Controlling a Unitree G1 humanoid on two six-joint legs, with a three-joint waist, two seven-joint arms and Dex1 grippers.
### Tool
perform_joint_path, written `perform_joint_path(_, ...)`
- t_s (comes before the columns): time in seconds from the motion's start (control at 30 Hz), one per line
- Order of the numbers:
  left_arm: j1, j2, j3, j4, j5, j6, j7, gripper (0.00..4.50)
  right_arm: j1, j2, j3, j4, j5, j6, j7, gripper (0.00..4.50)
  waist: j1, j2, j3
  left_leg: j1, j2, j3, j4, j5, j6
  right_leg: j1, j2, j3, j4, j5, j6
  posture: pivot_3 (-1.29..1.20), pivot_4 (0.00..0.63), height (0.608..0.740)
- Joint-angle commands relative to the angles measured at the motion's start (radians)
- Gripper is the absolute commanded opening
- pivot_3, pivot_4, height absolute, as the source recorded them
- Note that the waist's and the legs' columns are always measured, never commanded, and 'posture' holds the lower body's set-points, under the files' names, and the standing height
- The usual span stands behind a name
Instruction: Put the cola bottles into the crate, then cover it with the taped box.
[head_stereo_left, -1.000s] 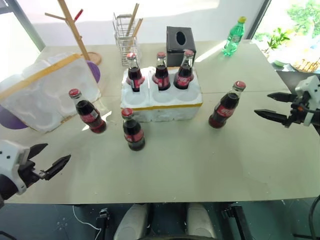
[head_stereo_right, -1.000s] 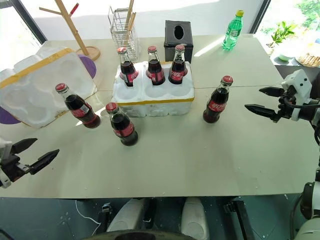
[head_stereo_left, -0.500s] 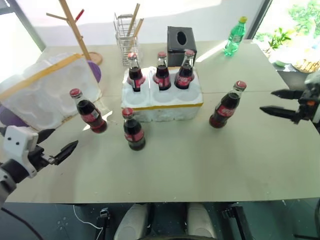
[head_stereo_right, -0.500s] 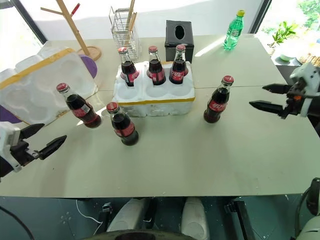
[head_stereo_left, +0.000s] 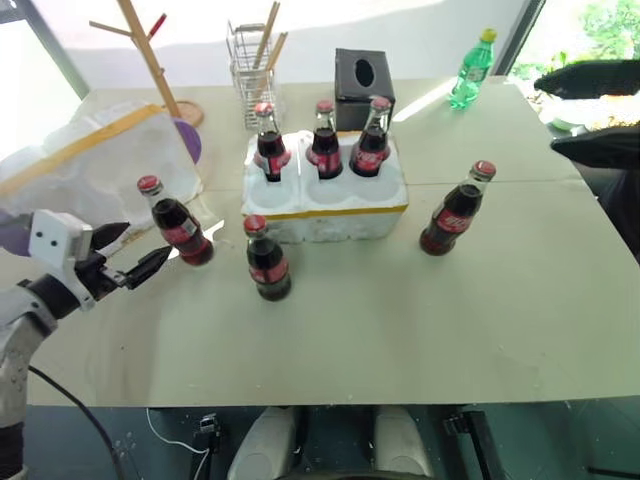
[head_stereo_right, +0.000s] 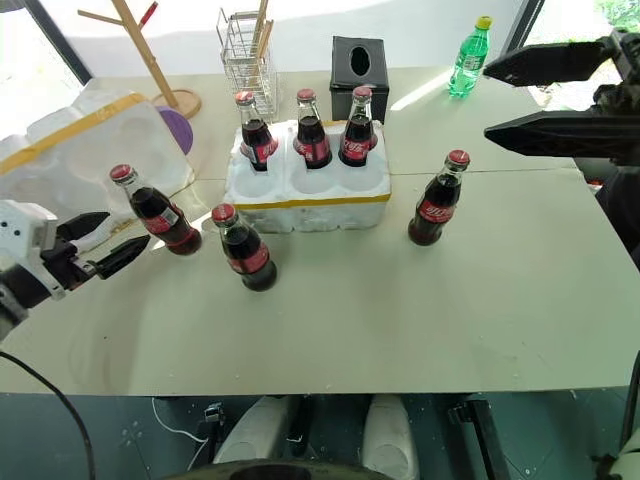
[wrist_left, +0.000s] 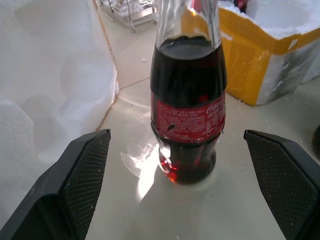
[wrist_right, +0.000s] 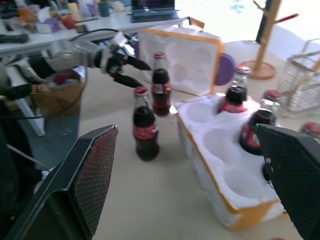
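The bottles in the back row show red labels (head_stereo_left: 324, 159) above the crate, so the cola bottle (head_stereo_left: 179, 223) by the robot's left gripper will go only partway down when the robot lowers it in.
The crate (head_stereo_left: 330, 222) sits mid-table with three cola bottles (head_stereo_left: 324, 148) standing in its back row; the front holes are empty. Loose cola bottles stand on the table at the left (head_stereo_left: 177, 225), in front of the crate (head_stereo_left: 266, 262) and at the right (head_stereo_left: 455, 212). The taped box (head_stereo_left: 90, 170) lies tilted at the far left, hollow side showing. My left gripper (head_stereo_left: 135, 255) is open just short of the left bottle (wrist_left: 189, 115), which stands ahead between its fingers. My right gripper (head_stereo_right: 487, 99) hangs high at the upper right, open and empty, pointing left.
At the back of the table stand a green plastic bottle (head_stereo_left: 469, 72), a black tissue box (head_stereo_left: 362, 78), a wire rack (head_stereo_left: 252, 65) and a wooden stand (head_stereo_left: 150, 55). A purple disc (head_stereo_left: 190, 143) lies behind the taped box.
My right gripper has risen from beside the right bottle and swung left, close to the camera. My left gripper has moved forward towards the left bottle. No bottle has moved.
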Motion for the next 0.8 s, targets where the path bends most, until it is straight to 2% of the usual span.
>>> perform_joint_path(0.03, -0.067, 0.009, -0.043, 0.019, 0.011, -0.023, -0.007, 4.45, -0.015, 0.013, -0.035, -0.089, 0.082, 0.031, -0.033, 4.5, 0.0, 0.0, 0.0, 0.0, 0.0, 0.0, 0.001, 0.0, 0.0, 0.0, 0.0, 0.0, 0.0, 0.0, 0.0, 0.0, 0.15, 0.74)
perform_joint_path(0.47, -0.289, -0.049, -0.23, 0.28, 0.119, -0.122, -0.02, 4.45, 0.082, 0.071, -0.001, -0.207, 0.083, -0.045, -0.113, 4.5, -0.003, -0.001, 0.0, 0.0, 0.0, 0.0, 0.002, 0.003, -0.005, -0.002, 0.0, 0.0, 0.004, 0.001, 0.001, 0.0, 0.15, 0.74)
perform_joint_path(0.7, -0.371, -0.086, -0.277, 0.41, 0.165, -0.193, -0.03, 4.45, 0.101, 0.072, -0.01, -0.216, 0.096, -0.058, -0.145, 4.5, -0.003, -0.001, 0.0, 0.0, 0.0, 0.0, 0.003, 0.004, -0.005, -0.002, 0.0, 0.0, 0.006, 0.001, 0.0, 0.0, 0.15, 0.74)
perform_joint_path(0.8, -0.388, -0.084, -0.272, 0.425, 0.158, -0.194, -0.047, 3.64, 0.112, 0.073, -0.015, -0.22, 0.097, -0.063, -0.157, 4.5, -0.005, -0.001, 0.0, 0.0, 0.0, 0.001, 0.003, 0.004, -0.006, -0.002, 0.0, 0.001, 0.007, 0.001, 0.0, 0.0, 0.15, 0.74)
